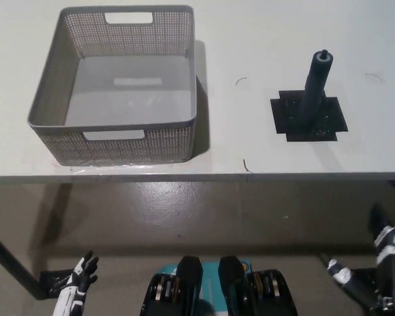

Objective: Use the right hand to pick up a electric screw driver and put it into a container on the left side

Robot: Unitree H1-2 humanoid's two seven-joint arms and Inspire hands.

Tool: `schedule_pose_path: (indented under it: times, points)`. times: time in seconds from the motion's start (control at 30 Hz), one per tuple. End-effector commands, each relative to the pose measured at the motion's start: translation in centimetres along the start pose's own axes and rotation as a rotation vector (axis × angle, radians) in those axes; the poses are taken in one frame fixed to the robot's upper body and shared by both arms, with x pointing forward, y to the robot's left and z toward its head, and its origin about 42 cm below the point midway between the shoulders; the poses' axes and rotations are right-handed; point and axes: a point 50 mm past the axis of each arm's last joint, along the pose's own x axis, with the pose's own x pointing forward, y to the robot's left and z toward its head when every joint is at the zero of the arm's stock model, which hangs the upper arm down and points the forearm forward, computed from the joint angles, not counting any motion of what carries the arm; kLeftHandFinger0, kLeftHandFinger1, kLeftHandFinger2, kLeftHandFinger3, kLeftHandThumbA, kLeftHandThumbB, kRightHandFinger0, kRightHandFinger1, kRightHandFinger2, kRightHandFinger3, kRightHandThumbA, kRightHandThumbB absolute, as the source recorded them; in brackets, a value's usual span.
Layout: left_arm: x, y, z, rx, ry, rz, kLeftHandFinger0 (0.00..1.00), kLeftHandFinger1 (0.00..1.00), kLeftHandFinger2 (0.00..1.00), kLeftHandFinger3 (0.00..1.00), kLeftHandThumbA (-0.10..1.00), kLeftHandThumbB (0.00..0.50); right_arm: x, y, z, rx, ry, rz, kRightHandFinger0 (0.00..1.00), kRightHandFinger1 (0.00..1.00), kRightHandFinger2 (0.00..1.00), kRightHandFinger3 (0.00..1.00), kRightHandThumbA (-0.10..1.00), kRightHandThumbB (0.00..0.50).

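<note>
I see the black base lying flat with stepped edges (340, 131) like strips of tape, so the electric screwdriver (315, 85) will leave the base behind when I lift.
A dark grey electric screwdriver (314, 89) stands upright on a black square base (309, 116) at the right of the white table. The grey perforated basket (178, 141) sits at the table's left, with nothing inside it. My black right hand (382, 263) hangs low at the bottom right, below the table edge and well short of the screwdriver, fingers spread and holding nothing. My white left hand (78, 283) rests at the bottom left, below the table, fingers apart.
The table's front edge (250, 176) runs across the middle of the view, with grey floor below it. A dark table leg (10, 266) slants at the far left. Small dark marks lie on the tabletop near the base.
</note>
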Motion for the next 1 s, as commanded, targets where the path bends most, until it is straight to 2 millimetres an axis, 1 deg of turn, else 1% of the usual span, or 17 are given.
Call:
schedule_pose_path:
  times: [0.0,0.07,0.1,0.13,0.2,0.27,0.3,0.33,0.37,0.47,0.5,0.53,0.63,0.73,0.77,0.87,0.97]
  points:
    - [-0.3,0.7,0.6,0.028,-0.071,0.022,1.00,1.00,1.00,1.00,1.00,0.095,2.2,-0.7,4.0,-0.010,-0.216,-0.044,1.00,1.00,1.00,1.00,1.00,0.257]
    - [-0.3,0.7,0.5,0.032,-0.071,0.022,1.00,1.00,1.00,1.00,1.00,0.093,3.2,-1.2,4.8,-0.011,-0.228,-0.040,1.00,1.00,1.00,1.00,1.00,0.268]
    - [-0.4,0.7,0.4,0.037,-0.066,0.018,1.00,1.00,1.00,1.00,1.00,0.092,4.1,-1.6,5.4,-0.004,-0.230,-0.040,1.00,1.00,1.00,1.00,1.00,0.292]
    - [-0.5,0.7,0.4,0.039,-0.063,0.018,1.00,1.00,1.00,1.00,1.00,0.093,4.3,-1.6,5.6,-0.004,-0.229,-0.040,1.00,1.00,1.00,1.00,1.00,0.292]
    - [-0.6,0.6,0.3,0.039,-0.060,0.019,1.00,1.00,1.00,1.00,1.00,0.100,6.5,-2.0,6.2,-0.011,-0.256,-0.056,1.00,1.00,1.00,1.00,1.00,0.310]
    - [-0.8,0.6,0.3,0.036,-0.050,0.023,1.00,1.00,1.00,1.00,1.00,0.108,7.9,-2.1,6.4,-0.011,-0.259,-0.060,1.00,1.00,1.00,1.00,1.00,0.320]
    - [-1.0,0.6,0.2,0.036,-0.047,0.024,1.00,1.00,1.00,1.00,1.00,0.107,8.5,-2.1,6.4,-0.011,-0.258,-0.058,1.00,1.00,1.00,1.00,1.00,0.331]
    - [-1.1,0.6,0.1,0.038,-0.049,0.027,1.00,1.00,1.00,1.00,1.00,0.113,9.5,-2.1,6.5,-0.001,-0.255,-0.052,1.00,1.00,1.00,1.00,1.00,0.332]
    - [-1.1,0.5,0.1,0.040,-0.048,0.031,1.00,1.00,1.00,1.00,1.00,0.115,10.2,-2.0,6.7,0.007,-0.252,-0.043,1.00,1.00,1.00,1.00,1.00,0.324]
    - [-1.4,0.6,0.2,0.035,-0.036,0.026,1.00,1.00,1.00,1.00,1.00,0.111,12.2,-1.5,7.0,0.023,-0.237,-0.031,1.00,1.00,1.00,1.00,1.00,0.329]
    - [-1.4,0.6,0.2,0.037,-0.035,0.025,1.00,1.00,1.00,1.00,1.00,0.112,12.8,-1.4,7.1,0.028,-0.233,-0.031,1.00,1.00,1.00,1.00,1.00,0.338]
    - [-1.4,0.5,0.1,0.035,-0.036,0.027,1.00,1.00,1.00,1.00,1.00,0.110,13.8,-1.1,7.4,0.038,-0.224,-0.023,1.00,1.00,1.00,1.00,1.00,0.348]
    - [-1.3,0.5,0.0,0.043,-0.037,0.027,1.00,1.00,1.00,1.00,1.00,0.116,16.3,-0.5,7.5,0.062,-0.219,0.003,1.00,1.00,1.00,1.00,1.00,0.262]
    - [-1.2,0.6,-0.1,0.046,-0.037,0.023,1.00,1.00,1.00,1.00,1.00,0.118,18.6,0.0,7.5,0.077,-0.195,0.015,1.00,1.00,1.00,1.00,1.00,0.240]
    - [-1.2,0.6,-0.1,0.050,-0.040,0.021,1.00,1.00,1.00,1.00,1.00,0.112,19.4,0.2,7.3,0.074,-0.191,0.017,1.00,1.00,1.00,1.00,1.00,0.224]
    - [-1.1,0.5,0.1,0.041,-0.033,0.020,1.00,1.00,1.00,1.00,1.00,0.122,22.2,0.6,6.8,0.057,-0.163,0.028,1.00,1.00,1.00,1.00,1.00,0.271]
    - [-1.1,0.5,0.1,0.051,-0.044,0.018,1.00,1.00,1.00,1.00,1.00,0.114,24.4,1.0,6.2,0.045,-0.145,0.037,1.00,1.00,1.00,1.00,1.00,0.271]
